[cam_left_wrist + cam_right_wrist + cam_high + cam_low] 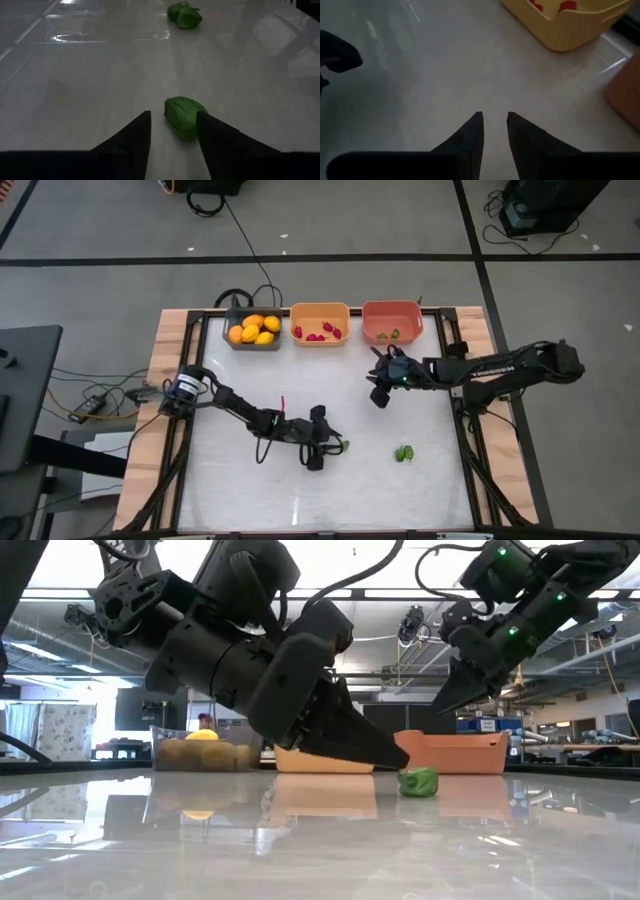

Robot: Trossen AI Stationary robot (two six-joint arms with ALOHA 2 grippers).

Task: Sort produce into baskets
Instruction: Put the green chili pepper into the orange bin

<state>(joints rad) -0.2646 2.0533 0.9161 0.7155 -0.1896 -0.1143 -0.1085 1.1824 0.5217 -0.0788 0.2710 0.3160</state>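
The green piece (418, 783) between the left gripper's fingers is far from the salmon-red bin, so the robot should lift it and pass it to the right gripper (378, 376).
A small green piece (182, 116) lies on the white table between the fingertips of my left gripper (172, 125), which is open and low over the table near its middle (325, 445). Two more green pieces lie together on the table farther right; they also show in the left wrist view. My right gripper (380, 385) hangs empty above the table in front of the salmon-red bin (391, 322), its fingers (476, 131) a narrow gap apart. The dark grey bin (252, 340) holds yellow-orange fruits, the orange bin (319, 313) holds red bits, and the salmon-red bin holds green bits. My left gripper stands with one finger on each side of the green piece, slanting down toward the table. The piece lies on the table close against one finger (212, 137), with a gap to the other. I cannot tell whether that finger touches it.
The three bins stand in a row along the table's far edge. A black frame (470, 440) runs around the white table top. Bare table lies toward the near edge (300, 500).
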